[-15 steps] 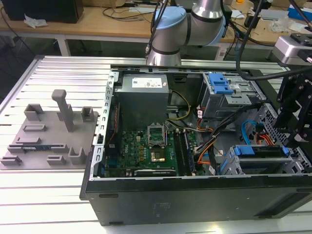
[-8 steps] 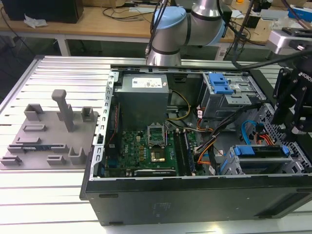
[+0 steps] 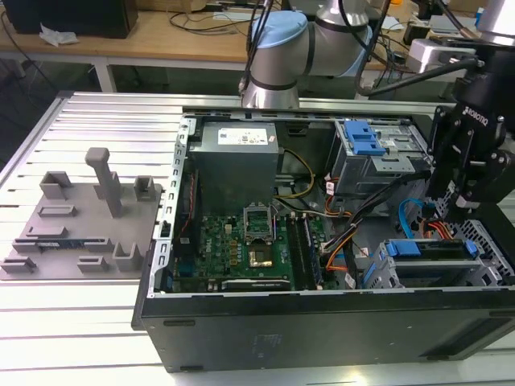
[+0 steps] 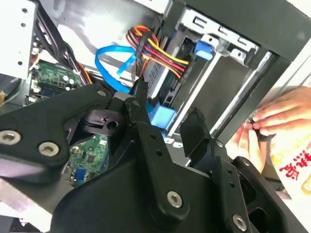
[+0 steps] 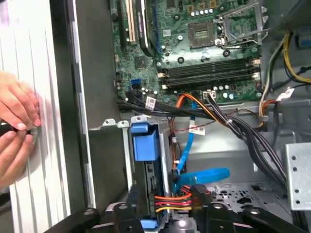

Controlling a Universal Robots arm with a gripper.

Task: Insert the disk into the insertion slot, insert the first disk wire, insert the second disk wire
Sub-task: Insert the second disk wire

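Observation:
The flat blue cable (image 5: 208, 175) makes a loop away from the wire bundle (image 5: 173, 203), so the blue cable should hold its loop when the robot's gripper pushes the black plug.
The disk (image 3: 430, 249), in its bright-blue caddy (image 5: 144, 141), lies inside the insertion slot (image 3: 483, 269), a grey perforated cage at the case's corner on the exterior view's right. A red, yellow, orange and black wire bundle (image 4: 158, 54) runs to the disk's end. A flat blue cable (image 5: 204, 175) loops beside it. My gripper (image 3: 464, 201) hangs just above that end of the disk. In the second wrist view the gripper (image 4: 167, 109) is open, its black fingers (image 4: 141, 104) apart with the caddy's blue end seen between them. I cannot tell whether either wire is plugged in.
A taller grey cage with a blue bracket (image 3: 362, 141) stands behind the slot. The motherboard (image 3: 241, 237) covers part of the case floor. A person's hands (image 5: 14, 126) rest on the ribbed table just outside the case wall. A grey fixture (image 3: 80, 217) lies at the exterior view's left.

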